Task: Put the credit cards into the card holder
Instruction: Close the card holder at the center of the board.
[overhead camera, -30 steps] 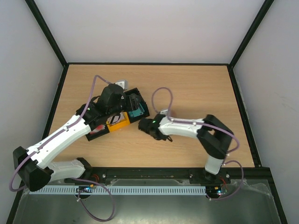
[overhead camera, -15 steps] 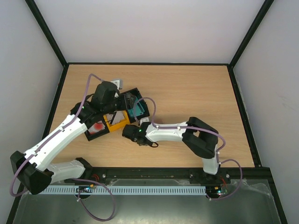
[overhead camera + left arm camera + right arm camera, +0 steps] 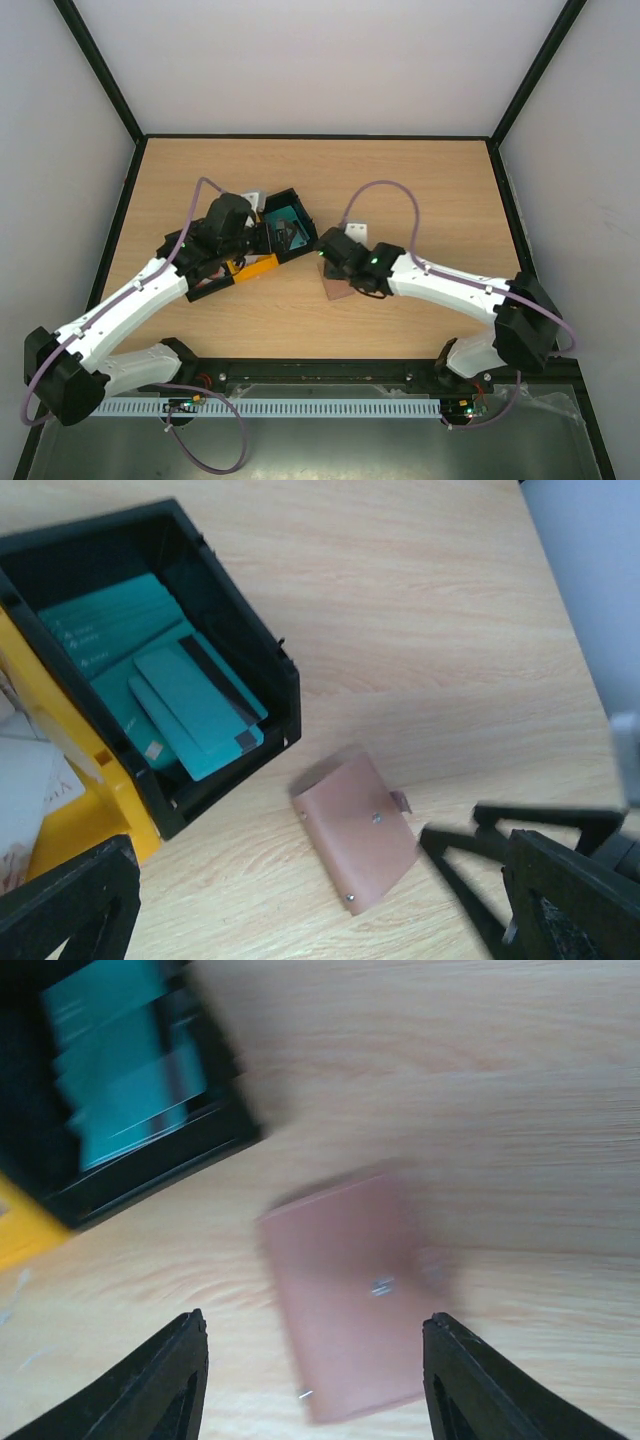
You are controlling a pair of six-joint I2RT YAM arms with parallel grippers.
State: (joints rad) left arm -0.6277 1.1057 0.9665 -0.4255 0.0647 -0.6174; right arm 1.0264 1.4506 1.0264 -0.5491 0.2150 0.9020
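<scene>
The card holder's strap point(image 3: 401, 801) sticks out beside the snap, so next my left gripper steadies the holder while my right gripper folds the strap over the snap point(image 3: 376, 819).
The brown card holder point(image 3: 356, 830) lies flat on the wooden table, just right of the black tray point(image 3: 285, 695). Several teal credit cards point(image 3: 190, 705) lie inside that tray. My left gripper point(image 3: 322, 858) hovers open above the trays, with nothing between its fingers. My right gripper point(image 3: 315, 1325) is also open, one finger on each side above the card holder point(image 3: 350, 1305), which looks blurred. In the top view the right gripper point(image 3: 335, 262) covers most of the holder point(image 3: 336, 290), and the left gripper point(image 3: 245, 240) is over the trays.
A yellow tray point(image 3: 75, 780) adjoins the black one and holds a pale card point(image 3: 20, 790). Another black tray point(image 3: 200, 287) sits under the left arm. Black frame rails border the table.
The right arm has swung to the right, away from the trays, and its jaws have opened. The card holder now shows on the table under it. The left jaws have opened wider.
</scene>
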